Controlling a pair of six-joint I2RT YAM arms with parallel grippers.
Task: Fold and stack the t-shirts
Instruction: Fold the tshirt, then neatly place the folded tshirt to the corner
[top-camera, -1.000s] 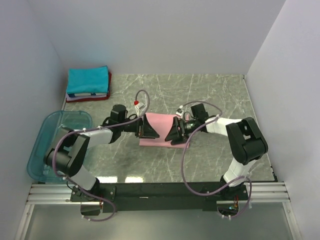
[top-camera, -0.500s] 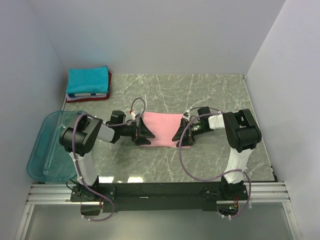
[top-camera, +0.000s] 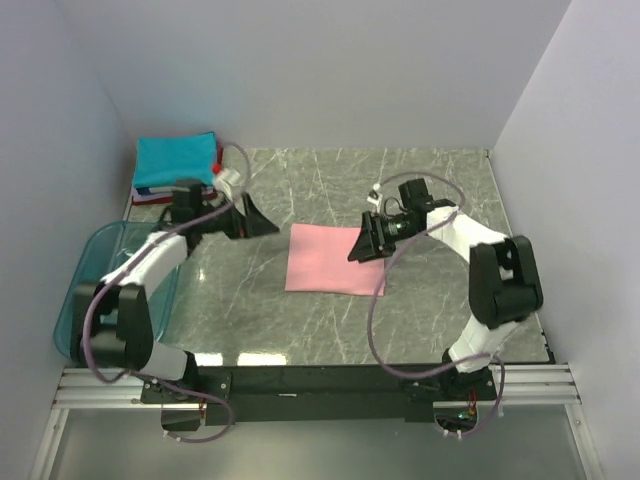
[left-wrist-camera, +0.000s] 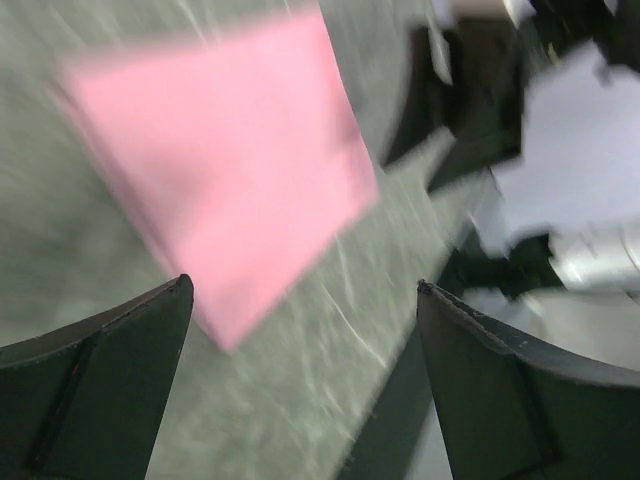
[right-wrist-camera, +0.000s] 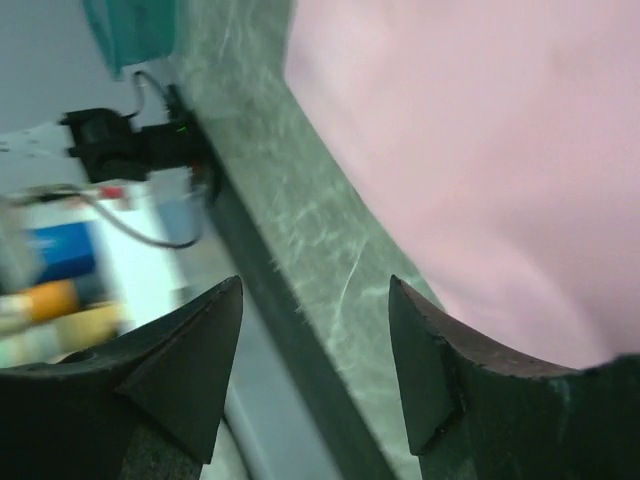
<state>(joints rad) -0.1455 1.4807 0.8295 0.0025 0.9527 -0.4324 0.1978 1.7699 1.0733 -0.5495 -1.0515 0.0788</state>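
The light pink t-shirt's edge (top-camera: 289, 258) that faces the bin is flat, so next my left gripper moves back while my right gripper lifts its near corner (top-camera: 289, 288) to hand it over.
The light pink t-shirt (top-camera: 332, 258) lies folded flat as a rectangle on the marble table, free of both grippers. It also shows blurred in the left wrist view (left-wrist-camera: 220, 170) and in the right wrist view (right-wrist-camera: 480, 150). My left gripper (top-camera: 262, 220) is open and empty, to the shirt's left and apart from it. My right gripper (top-camera: 360, 247) is open and empty at the shirt's right edge. A folded teal t-shirt (top-camera: 176, 160) tops a stack with red and white edges (top-camera: 172, 192) at the back left corner.
A translucent blue plastic bin (top-camera: 95, 262) stands at the left edge of the table, under my left arm. White walls close in the table at the back and both sides. A black rail (top-camera: 330, 380) runs along the near edge.
Both grippers have let go of the pink shirt and pulled away. The left gripper swung back and left toward the stack; the right one lifted to the shirt's right edge. The shirt now lies flat.
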